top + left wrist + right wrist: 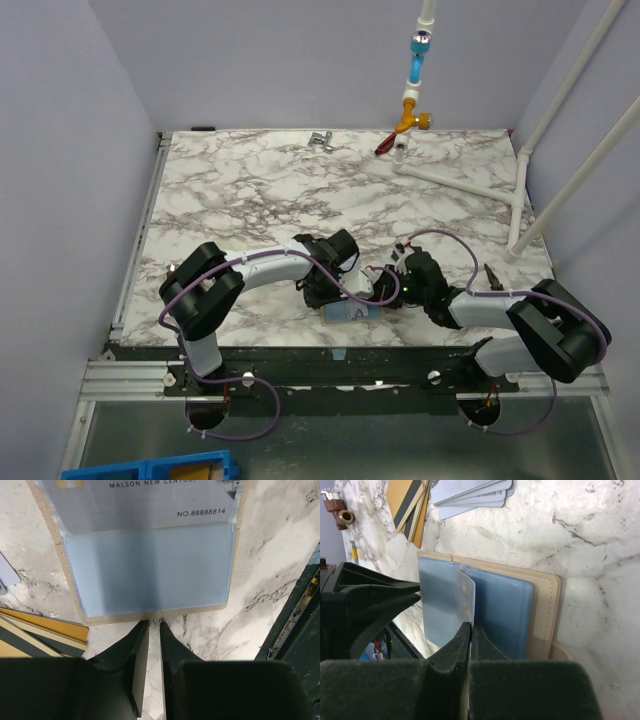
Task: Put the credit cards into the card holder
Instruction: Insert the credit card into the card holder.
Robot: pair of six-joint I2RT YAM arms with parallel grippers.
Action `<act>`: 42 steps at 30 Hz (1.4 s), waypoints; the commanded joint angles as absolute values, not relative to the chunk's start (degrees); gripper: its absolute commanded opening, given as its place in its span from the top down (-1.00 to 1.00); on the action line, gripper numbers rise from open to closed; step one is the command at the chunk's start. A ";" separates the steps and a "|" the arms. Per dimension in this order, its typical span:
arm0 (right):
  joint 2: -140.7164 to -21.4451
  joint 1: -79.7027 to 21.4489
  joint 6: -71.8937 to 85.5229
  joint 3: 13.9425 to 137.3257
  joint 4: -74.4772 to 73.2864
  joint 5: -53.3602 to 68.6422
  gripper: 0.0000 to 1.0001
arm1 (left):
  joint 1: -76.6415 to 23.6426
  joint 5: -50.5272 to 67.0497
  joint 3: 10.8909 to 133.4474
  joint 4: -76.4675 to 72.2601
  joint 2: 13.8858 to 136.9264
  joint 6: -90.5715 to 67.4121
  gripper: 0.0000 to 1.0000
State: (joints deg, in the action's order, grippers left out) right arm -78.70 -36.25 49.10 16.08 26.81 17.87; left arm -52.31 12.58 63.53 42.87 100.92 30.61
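Note:
The grey card is partway in the blue sleeve [145,531], and its held edge is tilted up. My right gripper should open and then push that edge [473,602] with closed fingers.
The card holder [150,617] lies open near the table's front edge, tan-rimmed with pale blue sleeves; it also shows in the right wrist view [542,615] and the top view [350,311]. My right gripper [470,626] is shut on a pale grey card [465,592] whose far end is at a blue sleeve. A pale card with a printed number [150,502] sits at the holder's far half. My left gripper [154,623] has its jaws almost together, empty, tips at the holder's near edge. Gold-tan cards [407,502] and grey-blue cards [470,492] lie stacked beyond.
The table's dark front edge [295,625] runs just right of the holder. Gold cards [40,630] lie left of my left gripper. A brass fitting [412,118], white pipes [470,180] and a metal piece [321,139] stand at the back.

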 commanded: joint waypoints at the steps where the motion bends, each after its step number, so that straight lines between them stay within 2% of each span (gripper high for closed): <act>1: -78.47 -36.23 48.01 13.40 22.61 17.29 0.99 | -53.55 14.34 64.70 42.31 102.37 29.08 0.68; 23: -87.04 -36.32 45.58 16.87 24.61 22.06 0.99 | -54.49 13.23 64.86 41.29 104.59 30.67 0.69; 35: -86.47 -36.83 48.51 17.03 26.70 15.68 0.99 | -54.49 14.22 63.34 41.33 103.80 30.76 0.71; 42: -83.27 -39.97 48.94 17.70 22.94 10.44 0.99 | -54.49 14.90 62.84 40.89 103.48 30.76 0.72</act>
